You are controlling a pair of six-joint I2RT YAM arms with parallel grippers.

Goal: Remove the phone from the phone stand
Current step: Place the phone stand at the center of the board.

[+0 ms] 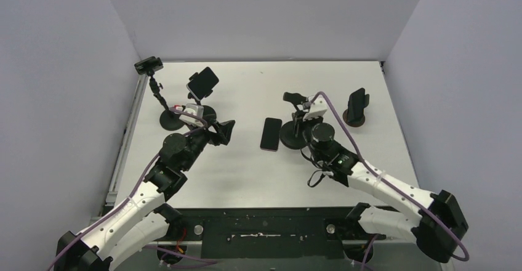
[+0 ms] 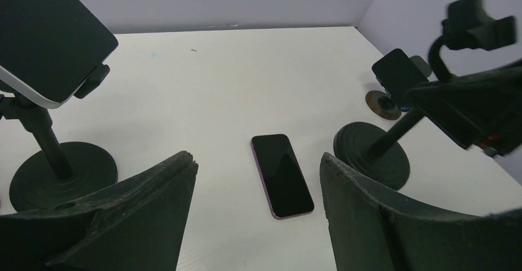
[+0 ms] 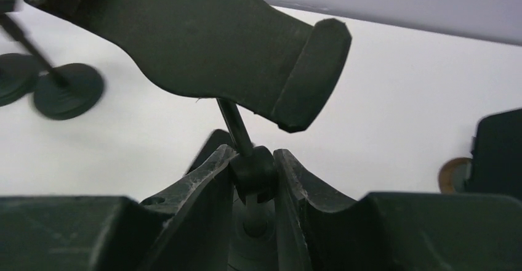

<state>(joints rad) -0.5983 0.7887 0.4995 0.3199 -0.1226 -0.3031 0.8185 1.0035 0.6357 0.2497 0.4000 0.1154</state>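
My right gripper should go on moving outward with the empty stand's ball joint (image 3: 253, 171) in its fingers. There is open white table (image 1: 284, 107) ahead, and it should move there before it lets go of the stand.
A phone with a purple edge (image 1: 271, 133) lies flat, screen up, on the white table, left of the empty middle stand (image 1: 294, 137). My left gripper (image 1: 226, 131) is open and empty, to the left of that phone; in the left wrist view the phone (image 2: 281, 174) lies beyond and between the fingers (image 2: 166, 191). My right gripper (image 1: 301, 121) is shut on the empty stand's ball joint (image 3: 252, 167), under its bare cradle (image 3: 209, 31). Another phone (image 1: 202, 82) sits clamped in the left stand (image 2: 61, 171).
A third phone (image 1: 356, 103) stands on a small round stand at the right, also seen in the right wrist view (image 3: 498, 154). A tall stand with an empty clamp (image 1: 149, 66) is at the far left. White walls enclose the table.
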